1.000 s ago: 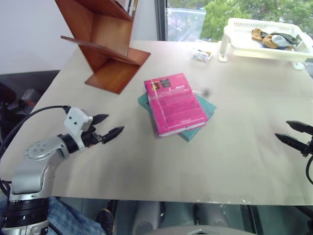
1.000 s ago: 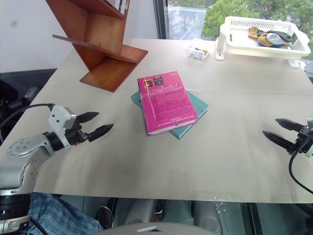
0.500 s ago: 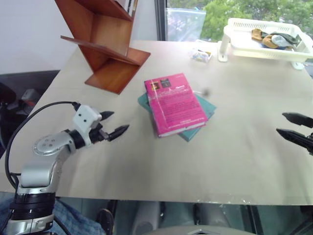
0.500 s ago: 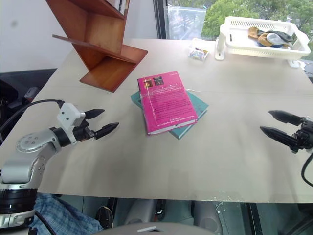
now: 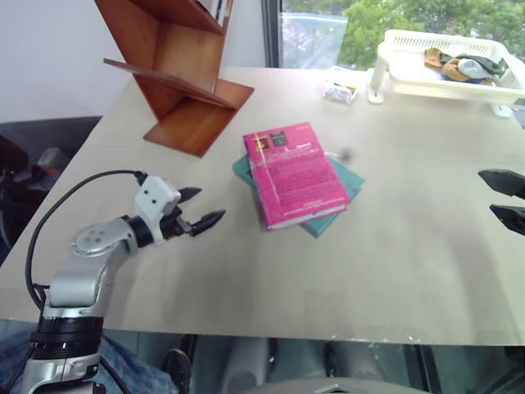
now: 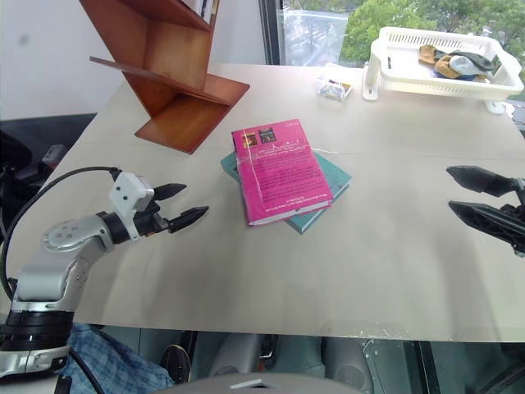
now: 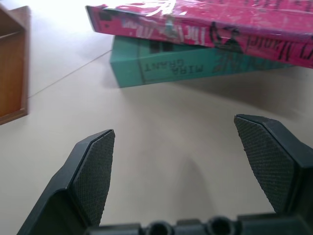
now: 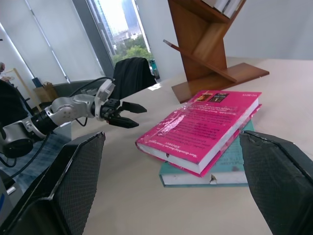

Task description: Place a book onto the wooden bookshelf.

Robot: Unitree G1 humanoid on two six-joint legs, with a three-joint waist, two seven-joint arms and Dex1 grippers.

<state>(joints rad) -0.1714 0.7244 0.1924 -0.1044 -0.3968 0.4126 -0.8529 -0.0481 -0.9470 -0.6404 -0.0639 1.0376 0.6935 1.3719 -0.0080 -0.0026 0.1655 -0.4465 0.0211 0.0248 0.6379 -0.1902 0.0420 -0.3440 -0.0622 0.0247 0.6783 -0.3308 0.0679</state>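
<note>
The magenta-pink book [image 5: 298, 174] lies crooked on the teal book [image 5: 350, 180], so it will come away by itself when the robot lifts it, and the teal book will stay where it is.
The magenta-pink book [image 5: 294, 174] lies flat at the table's middle, stacked askew on a teal book [image 5: 351, 185]. The wooden bookshelf [image 5: 176, 70], reddish-brown with slanted boards, stands at the back left with a few books in its top slot. My left gripper [image 5: 209, 205] hovers low over the table just left of the stack, open and empty, pointing at the two spines [image 7: 205, 19]. At the right edge my right gripper [image 6: 450, 188] is raised above the table, open and empty, facing the pink book [image 8: 205, 122] from some distance.
A white basket tray [image 5: 394, 74] holding small items stands at the back right, with a small packet [image 5: 339, 92] beside it. The table's front edge [image 5: 262, 332] runs below my left arm. Bare tabletop lies between the stack and each gripper.
My right gripper has risen off the table and tilted up toward level. The left gripper has crept slightly closer to the books. The books and the shelf have not moved.
</note>
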